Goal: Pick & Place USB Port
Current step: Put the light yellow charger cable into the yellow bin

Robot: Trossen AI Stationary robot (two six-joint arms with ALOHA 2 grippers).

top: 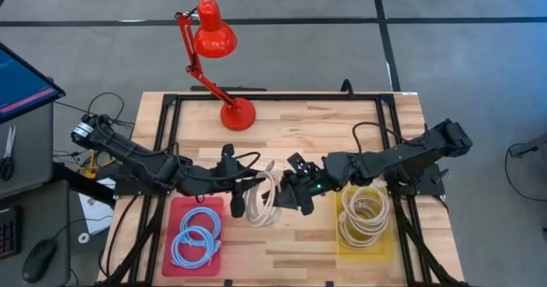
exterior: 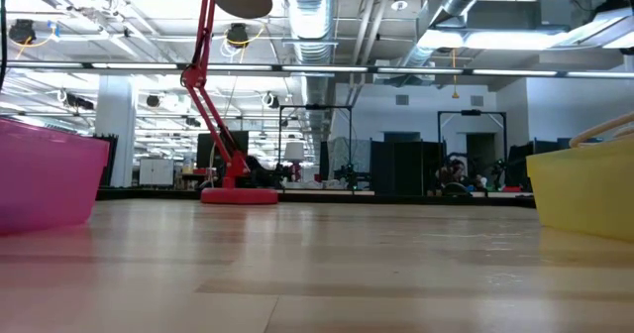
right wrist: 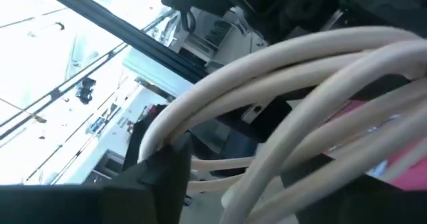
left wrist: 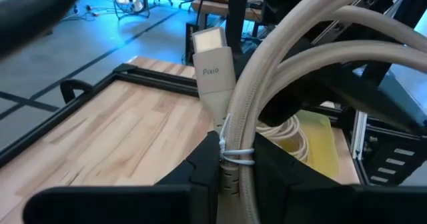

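Next, my left gripper opens, because it is pinching the beige cable's wire tie [left wrist: 237, 155] far from the yellow bin [top: 366, 225], and my right gripper should carry the cable there.
A coiled beige USB cable [top: 263, 203] hangs between my two grippers over the middle of the table. The low view shows neither the cable nor the grippers, so all three are raised above the tabletop. My left gripper [top: 236, 195] is shut on the cable at the coil's left side. Its beige plug [left wrist: 212, 64] sticks out past the fingers. My right gripper [top: 295, 195] sits at the coil's right side, still open and starting to close on the strands [right wrist: 280, 71]. The coil fills the right wrist view. My left gripper pinches the cable between its two fingers at the wire tie [left wrist: 235, 156], just behind the plug. It comes level from the table's left, and the plug points on past the fingers. The coil is lifted clear of the table. My right gripper is closing on several strands of the coil [right wrist: 200, 111] where they bunch at its dark finger [right wrist: 160, 177]. It comes from the table's right. The strands themselves hide the second finger and the exact place of contact.
A pink bin [top: 195, 236] with a blue coiled cable [top: 196, 234] stands near the front left. A yellow bin [top: 366, 227] with beige coils stands front right. A red desk lamp [top: 224, 56] is at the far edge. Bare wood lies between the bins.
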